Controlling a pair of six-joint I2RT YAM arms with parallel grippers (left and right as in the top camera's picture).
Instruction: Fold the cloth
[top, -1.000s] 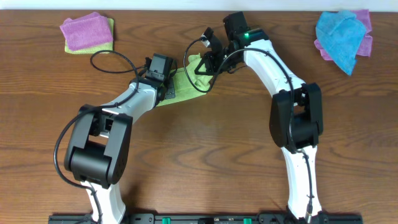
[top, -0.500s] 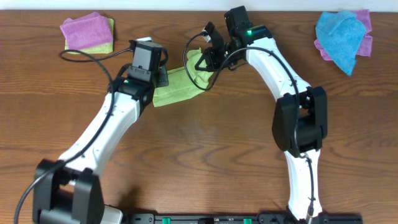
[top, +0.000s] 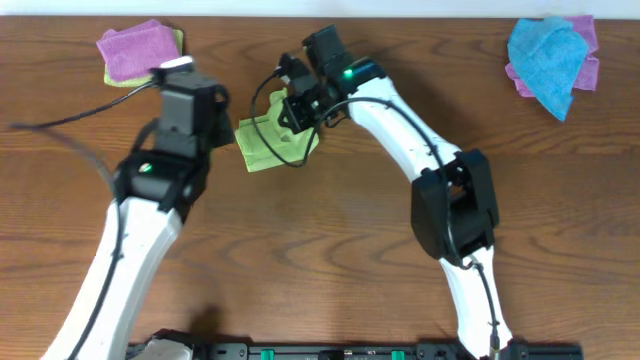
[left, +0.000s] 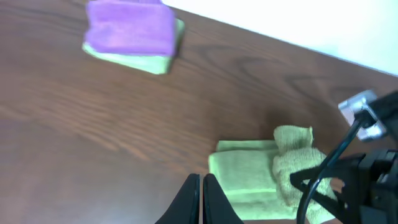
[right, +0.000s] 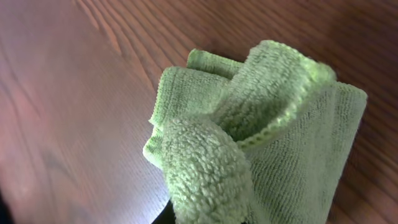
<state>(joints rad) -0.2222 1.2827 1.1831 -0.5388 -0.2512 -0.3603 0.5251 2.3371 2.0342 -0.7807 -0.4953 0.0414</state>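
Note:
Next, my right gripper lays the raised fold over the cloth's lower layer (right: 183, 93) and then opens, because the cloth rises in a bunched fold (right: 208, 163) at that gripper.
The lime yellow-green cloth (top: 262, 147) lies on the wooden table, bunched and folded over on itself. My right gripper (top: 300, 108) is shut on a raised fold of the cloth (right: 280, 124); the fabric covers its fingertips in the right wrist view. My left gripper (left: 202, 190) is shut and empty, held above the table just left of the cloth (left: 245, 174). From overhead the left gripper (top: 222, 132) sits beside the cloth's left edge. The right gripper's dark body and cable show over the cloth in the left wrist view (left: 360, 180).
A purple cloth on a pale green cloth (top: 140, 50) lies at the back left and also shows in the left wrist view (left: 132, 34). A blue cloth over a purple one (top: 552, 55) lies at the back right. The table's far edge runs along the top.
My right gripper has carried the cloth's edge to the left, so the cloth is now shorter and bunched. My left arm has lifted and drawn back to the left.

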